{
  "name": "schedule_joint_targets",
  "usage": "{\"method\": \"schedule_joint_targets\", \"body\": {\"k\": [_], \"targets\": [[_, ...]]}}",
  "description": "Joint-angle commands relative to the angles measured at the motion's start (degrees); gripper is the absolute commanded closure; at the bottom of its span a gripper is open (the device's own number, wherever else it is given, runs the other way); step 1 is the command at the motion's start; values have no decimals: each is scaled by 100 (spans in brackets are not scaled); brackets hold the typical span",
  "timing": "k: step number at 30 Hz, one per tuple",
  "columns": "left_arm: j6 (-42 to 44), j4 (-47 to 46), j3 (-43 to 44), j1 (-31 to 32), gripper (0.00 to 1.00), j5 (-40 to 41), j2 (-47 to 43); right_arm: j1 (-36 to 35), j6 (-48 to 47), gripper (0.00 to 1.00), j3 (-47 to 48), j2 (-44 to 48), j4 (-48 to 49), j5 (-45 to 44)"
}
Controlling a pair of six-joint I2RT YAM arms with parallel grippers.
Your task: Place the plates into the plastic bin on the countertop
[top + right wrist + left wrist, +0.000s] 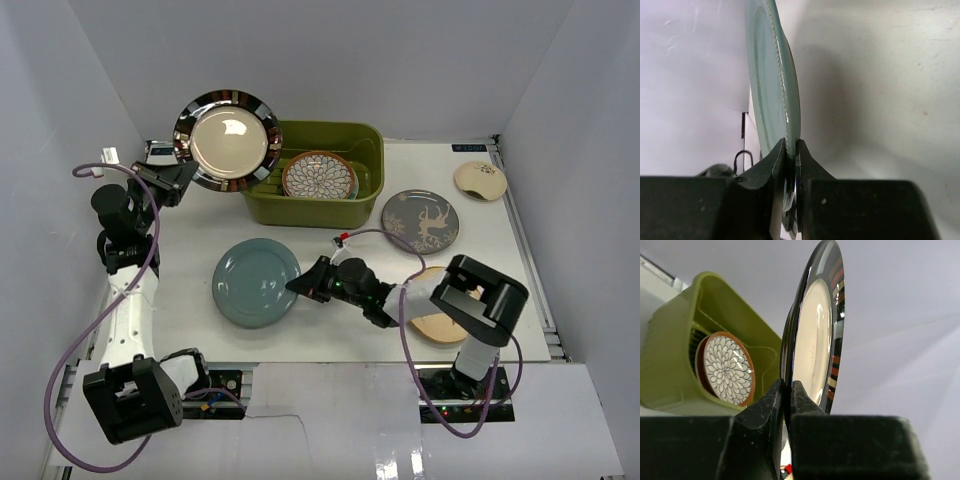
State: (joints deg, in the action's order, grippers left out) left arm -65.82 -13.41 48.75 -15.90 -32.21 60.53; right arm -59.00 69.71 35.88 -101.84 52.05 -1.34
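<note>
The bin (318, 142) stands open, so I should keep carrying the dark-rimmed cream plate by its rim with my left gripper until it rests there on the petal plate (318, 176).
My left gripper (178, 172) is shut on the rim of the dark-rimmed cream plate (227, 139) and holds it in the air at the left end of the olive-green plastic bin (365, 140). In the left wrist view the plate (815, 335) stands on edge between my fingers. The brown-white petal plate (319, 175) lies in the bin, over another plate that is mostly hidden. My right gripper (300, 284) is shut on the right rim of the plain teal plate (255, 282) above the countertop (190, 240); the plate shows edge-on in the right wrist view (771, 85).
The grey deer plate (420, 220) lies right of the bin. The small cream plate (480, 181) sits at the far right corner. A cream plate (437, 322) lies partly under my right arm. White walls enclose the table.
</note>
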Motion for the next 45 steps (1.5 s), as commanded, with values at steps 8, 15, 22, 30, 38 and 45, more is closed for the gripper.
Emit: {"method": "schedule_joint_targets", "body": {"k": [8, 15, 22, 30, 38, 45], "targets": [[376, -145, 1671, 1087, 100, 425, 966, 538, -1256, 92, -906, 3622, -887, 82], [834, 216, 3113, 1774, 100, 601, 2653, 1829, -1776, 92, -943, 5604, -2874, 1239], [1027, 453, 3896, 2196, 100, 716, 3885, 3665, -1795, 92, -127, 6115, -3491, 2673], [1282, 707, 4203, 2574, 100, 821, 4537, 4274, -1549, 92, 428, 5808, -3202, 3158], [1572, 1112, 4581, 2952, 100, 944, 5309, 4468, -1434, 92, 1017, 5263, -2894, 3149], [1722, 1937, 5003, 3049, 100, 1111, 5758, 4599, -1417, 92, 1413, 4867, -2745, 3044]]}}
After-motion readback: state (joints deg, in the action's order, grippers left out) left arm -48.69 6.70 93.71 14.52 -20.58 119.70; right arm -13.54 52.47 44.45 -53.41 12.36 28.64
